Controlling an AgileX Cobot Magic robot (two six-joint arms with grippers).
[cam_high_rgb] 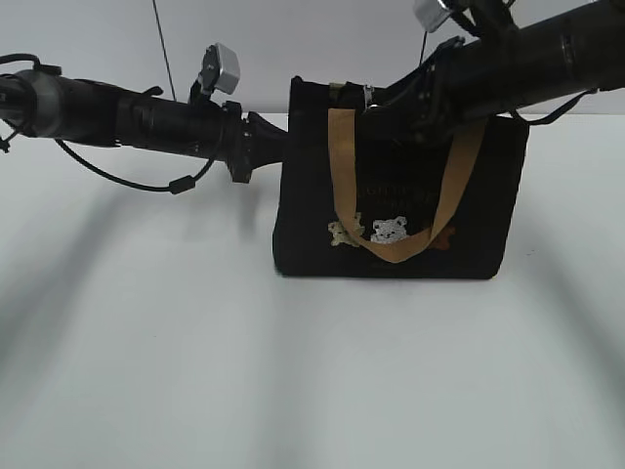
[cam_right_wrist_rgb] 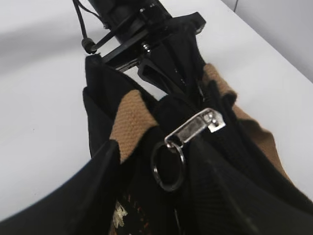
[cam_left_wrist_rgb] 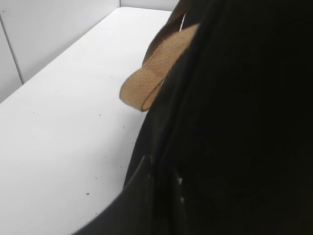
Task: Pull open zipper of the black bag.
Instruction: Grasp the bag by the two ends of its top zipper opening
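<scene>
The zipper's ring (cam_right_wrist_rgb: 168, 167) is hanging free of my right gripper's fingers. I should close these fingers on the ring (cam_right_wrist_rgb: 170, 187) before I pull, while my left gripper holds the bag's end.
The black bag (cam_high_rgb: 303, 205) stands upright on the white table, a tan handle (cam_high_rgb: 342, 166) hanging down its front over the bear patches (cam_high_rgb: 389, 231). My left gripper (cam_high_rgb: 262, 147) is shut on the bag's upper left end; seen from the right wrist it (cam_right_wrist_rgb: 161, 73) clamps that fabric edge. In the left wrist view dark fabric (cam_left_wrist_rgb: 244, 122) fills the right side and hides the fingers. My right gripper (cam_right_wrist_rgb: 159, 171) is over the bag's top, open, one dark finger on each side of the zipper's silver pull (cam_right_wrist_rgb: 194, 126) and ring (cam_right_wrist_rgb: 167, 166), which hangs free between them.
The white table (cam_high_rgb: 146, 342) stretches out in front of and to the left of the bag, with a pale wall (cam_high_rgb: 293, 39) behind. The second tan handle (cam_left_wrist_rgb: 151, 78) droops over the bag's far side. A black cable (cam_high_rgb: 117, 176) loops under the left arm.
</scene>
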